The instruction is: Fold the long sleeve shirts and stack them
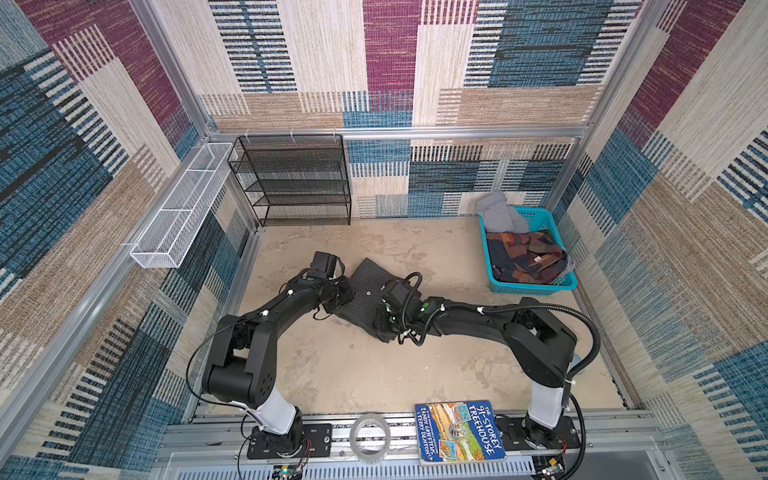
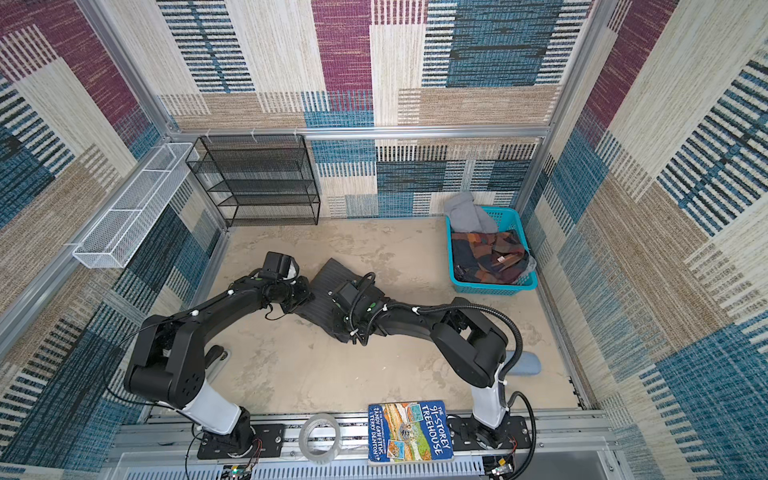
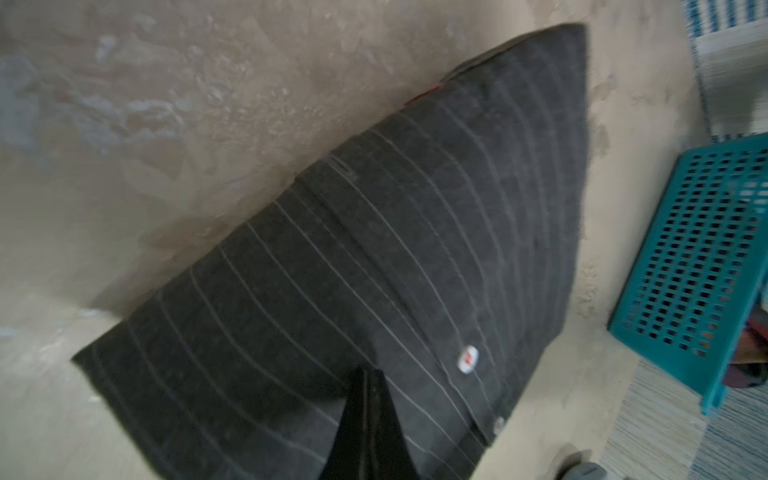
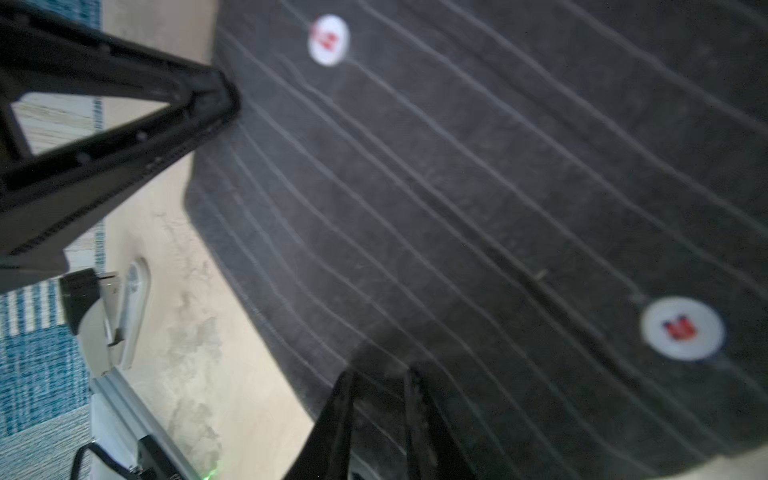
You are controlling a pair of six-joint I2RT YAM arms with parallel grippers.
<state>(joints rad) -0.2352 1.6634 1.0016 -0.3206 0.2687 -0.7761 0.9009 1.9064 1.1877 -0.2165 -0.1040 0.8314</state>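
I should use my left gripper and my right gripper to turn the folded shirt (image 1: pixel 366 295) square by its opposite edges (image 1: pixel 357 272) before stacking it, because it lies at a slant with one corner toward the back.
A charcoal-grey pinstriped long sleeve shirt (image 1: pixel 365 282) (image 2: pixel 328 282) lies folded into a compact shape in the middle of the beige floor, with white buttons showing in both wrist views. My left gripper (image 1: pixel 337 296) (image 2: pixel 301 296) (image 3: pixel 370 376) is shut, its tips on the shirt (image 3: pixel 395 249) near its left edge. Whether cloth is pinched does not show. My right gripper (image 1: pixel 381 326) (image 2: pixel 343 324) (image 4: pixel 382 376) is low over the shirt's near part (image 4: pixel 457 208). A narrow gap separates its fingers, and striped cloth shows in that gap.
A teal basket (image 1: pixel 532 287) (image 2: pixel 490 287) (image 3: pixel 698 249) at the back right holds a plaid garment (image 1: pixel 528 253) and a grey one (image 1: pixel 498 212). A black mesh rack (image 1: pixel 299 178) and a white wire tray (image 1: pixel 178 208) stand at the back left. A book (image 1: pixel 459 432) and a tape roll (image 1: pixel 370 436) lie on the front rail.
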